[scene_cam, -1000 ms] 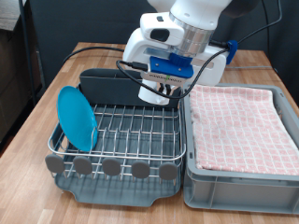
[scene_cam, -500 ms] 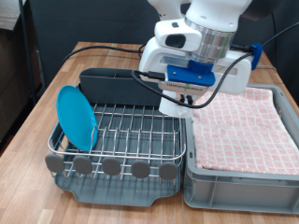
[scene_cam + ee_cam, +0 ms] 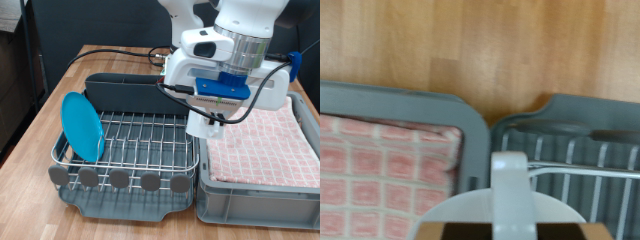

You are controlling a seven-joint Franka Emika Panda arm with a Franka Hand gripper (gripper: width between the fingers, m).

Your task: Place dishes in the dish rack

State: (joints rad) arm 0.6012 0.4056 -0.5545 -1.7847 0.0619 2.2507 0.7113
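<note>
My gripper should carry the white cup to the rack's near corner (image 3: pixel 181 189) before lowering it, because the cup hangs over the seam (image 3: pixel 198 178) where the grey bin meets the rack.
The light-blue plate (image 3: pixel 82 126) stands on edge in the dish rack (image 3: pixel 135 142) at the exterior view's left. The rack's grey trough (image 3: pixel 125 92) runs along its far side. My gripper (image 3: pixel 207 130) hangs over the seam between the rack's right side and the grey bin. In the wrist view a white rounded shape (image 3: pixel 505 200) sits at the gripper's tip, above the bin wall and the rack's wires (image 3: pixel 580 170). I cannot tell whether it is the white cup. No cup shows elsewhere. The wooden spoon is not in view.
The grey bin (image 3: pixel 205 195) with the pink checked cloth (image 3: pixel 265 135) stands against the rack on the exterior view's right. Black cables (image 3: pixel 110 50) trail over the wooden table behind the rack. The arm's body hides the table behind the bin.
The arm has moved towards the exterior view's right, from above the trough's right end to the seam between rack and bin. The plate has not moved.
</note>
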